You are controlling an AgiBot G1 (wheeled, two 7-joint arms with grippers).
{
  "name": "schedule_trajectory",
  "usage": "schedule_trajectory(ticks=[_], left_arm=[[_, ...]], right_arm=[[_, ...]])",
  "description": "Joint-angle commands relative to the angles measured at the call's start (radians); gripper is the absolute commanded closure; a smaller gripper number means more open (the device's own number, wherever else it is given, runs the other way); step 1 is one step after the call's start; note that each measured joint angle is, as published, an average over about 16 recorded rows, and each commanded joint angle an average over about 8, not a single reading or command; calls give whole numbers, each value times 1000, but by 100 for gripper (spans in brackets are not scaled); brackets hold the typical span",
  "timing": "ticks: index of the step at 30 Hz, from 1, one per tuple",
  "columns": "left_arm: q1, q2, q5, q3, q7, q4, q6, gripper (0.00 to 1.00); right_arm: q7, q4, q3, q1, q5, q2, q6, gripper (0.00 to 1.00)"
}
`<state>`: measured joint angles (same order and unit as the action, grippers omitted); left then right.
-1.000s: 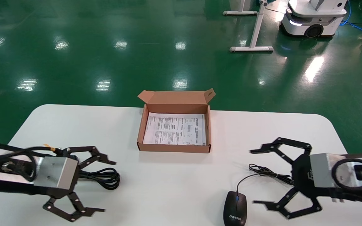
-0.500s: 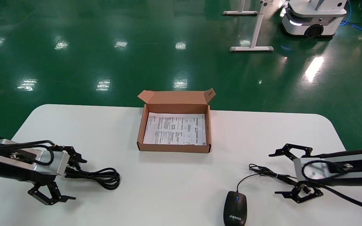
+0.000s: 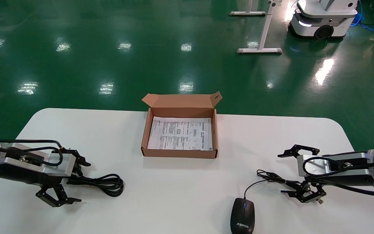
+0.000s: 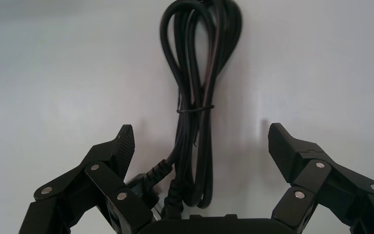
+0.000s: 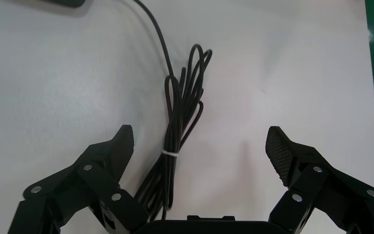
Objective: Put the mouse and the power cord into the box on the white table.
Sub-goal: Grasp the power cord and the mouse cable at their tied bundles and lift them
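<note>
My gripper will have the black mouse (image 3: 243,216) dangling beneath when it lifts the tied bundle, because only a short free wire (image 3: 250,186) runs from the bundle to the mouse.
The brown box (image 3: 179,152) sits open at the middle back of the white table (image 3: 180,195), a printed sheet on its bottom. The coiled power cord (image 3: 104,184) lies at front left. My left gripper (image 3: 78,182) is open and low over the cord's plug end. In the left wrist view the cord (image 4: 195,97) runs between the spread fingers of the left gripper (image 4: 200,141). The black mouse (image 3: 242,219) lies at front right. My right gripper (image 3: 284,174) is open around the mouse's bundled thin wire (image 3: 276,178). In the right wrist view the wire (image 5: 180,122) lies inside the right gripper (image 5: 199,141), nearer one finger.
Beyond the table's far edge lies green floor with a white stand base (image 3: 260,50) and a white mobile robot (image 3: 323,19). The table's right edge (image 5: 367,97) runs close to the right gripper.
Both arms have dropped toward the tabletop and drawn back outward. The left gripper now straddles the cord's plug end, the right the wire bundle. Both stayed open.
</note>
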<state>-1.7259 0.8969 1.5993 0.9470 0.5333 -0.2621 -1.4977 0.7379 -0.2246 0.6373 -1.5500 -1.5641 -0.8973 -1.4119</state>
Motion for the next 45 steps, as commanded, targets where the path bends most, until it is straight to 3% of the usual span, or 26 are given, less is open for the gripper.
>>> schedule_trajectory(ticks=[1,3,45], left_arm=[[-3,12,-2,-2,17,43,11,81],[-4,16,-3,-3,22,63,17,100],[-1,8,-6,-5,17,35,10,100]], right_arm=[[8,33,0,-8,-1,-11,2,95],[10,47,1,-13,-3,-15,2,100],[8,27,-2,-6,3,-9,0,100]])
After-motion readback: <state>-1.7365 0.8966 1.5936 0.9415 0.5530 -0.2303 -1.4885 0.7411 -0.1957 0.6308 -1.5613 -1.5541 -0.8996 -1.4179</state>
